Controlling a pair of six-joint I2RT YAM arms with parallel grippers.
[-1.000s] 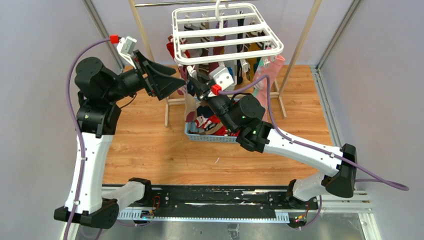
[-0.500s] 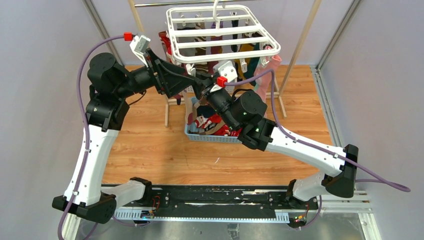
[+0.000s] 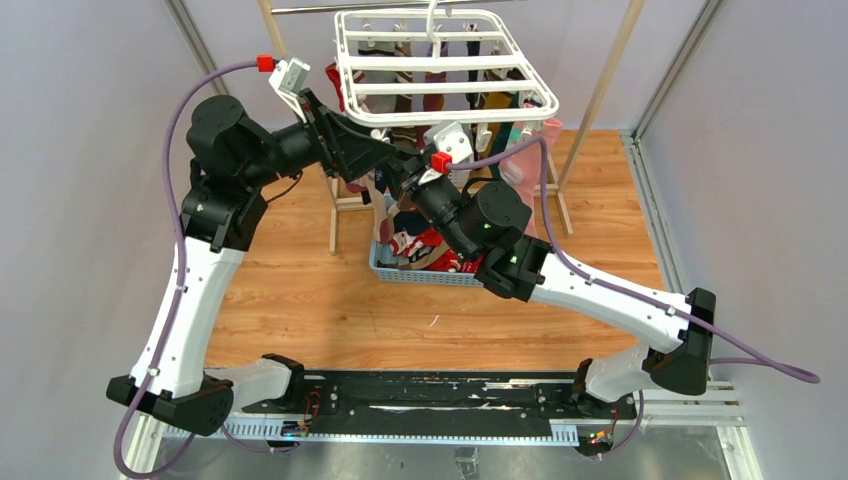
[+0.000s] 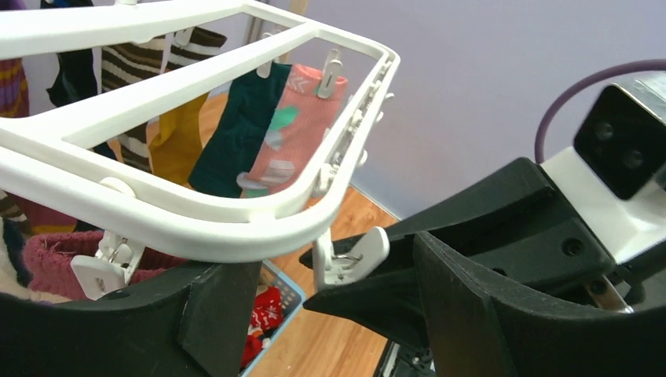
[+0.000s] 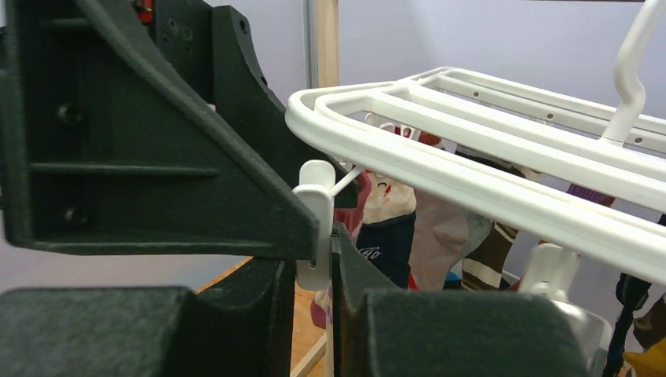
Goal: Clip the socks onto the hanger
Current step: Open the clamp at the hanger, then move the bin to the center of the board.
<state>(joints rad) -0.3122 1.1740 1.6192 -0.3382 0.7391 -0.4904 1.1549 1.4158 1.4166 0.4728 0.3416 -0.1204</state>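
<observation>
The white clip [image 4: 345, 262] is in my right gripper, so my left gripper should take it over before my right gripper gets a sock from the blue basket [image 3: 425, 246].
The white hanger [image 3: 447, 111] hangs at the back with several socks clipped under it, among them a pink one [image 4: 294, 129] and a dark teal one [image 4: 243, 118]. My left gripper [image 3: 375, 150] is open under the hanger's near left corner. In the left wrist view its jaws [image 4: 310, 271] stand astride a white clip [image 4: 351, 259] and my right gripper's tip. My right gripper [image 3: 392, 172] is shut on that white clip. In the right wrist view its tips [image 5: 310, 259] sit at that clip [image 5: 314, 224].
A blue mesh basket [image 3: 420, 274] with loose red and navy socks stands on the wooden floor below the hanger. A wood-and-metal rail stand [image 3: 600, 90] carries the hanger. Purple walls close in on both sides.
My left arm has swung right and up, bringing its open gripper around the corner clip. The hanger has shifted a little left. My right gripper has risen slightly.
</observation>
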